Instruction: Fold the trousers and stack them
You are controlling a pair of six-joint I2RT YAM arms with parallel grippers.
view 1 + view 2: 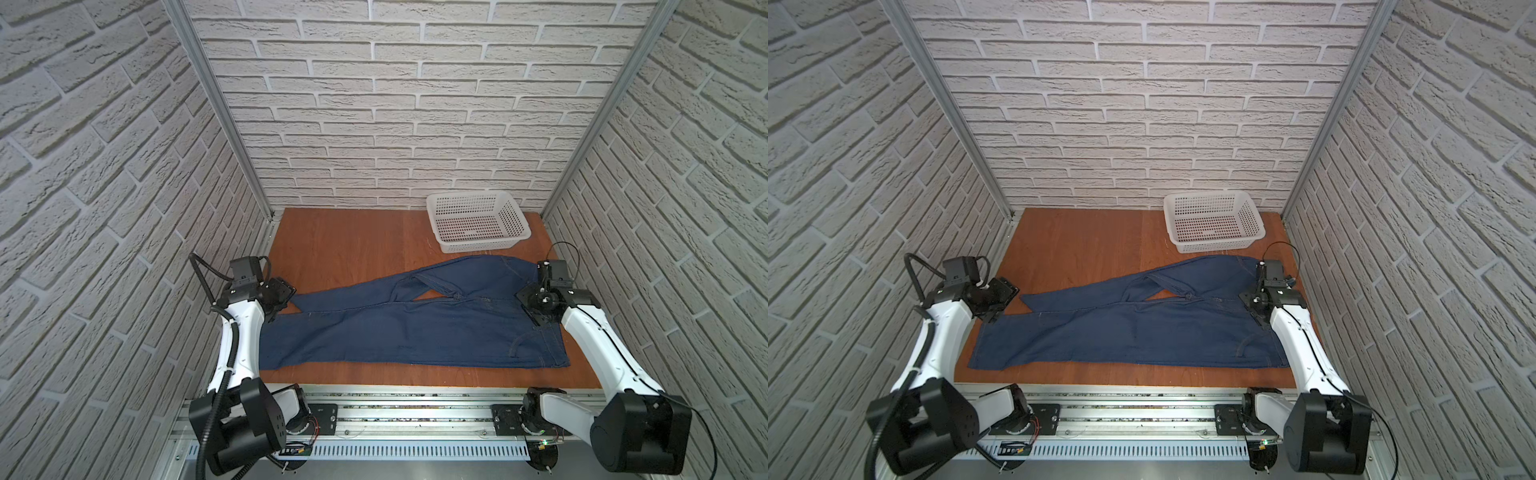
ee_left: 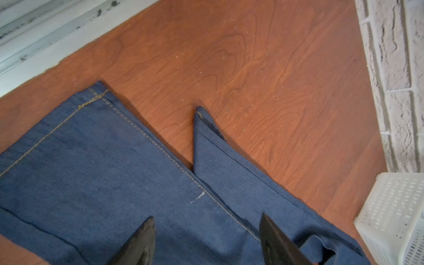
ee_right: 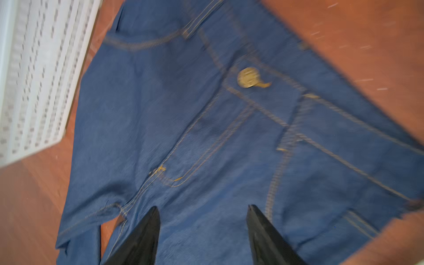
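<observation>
The far leg passes beneath the near leg's seam. I expect the far leg's hidden side to slip free once I pull its corner.
The trousers are dark blue jeans lying flat across the wooden table in both top views, waist at the right and leg ends at the left. The far leg is twisted over near the crotch. My left gripper hovers over the leg ends, open, with only denim under its fingers. My right gripper hangs over the waistband, also open and holding nothing. A brass button and the fly stitching show in the right wrist view, which is blurred.
A white perforated plastic basket stands at the table's back right, just beyond the waist. Brick-pattern walls close in the left, right and back sides. A metal rail runs along the front edge.
</observation>
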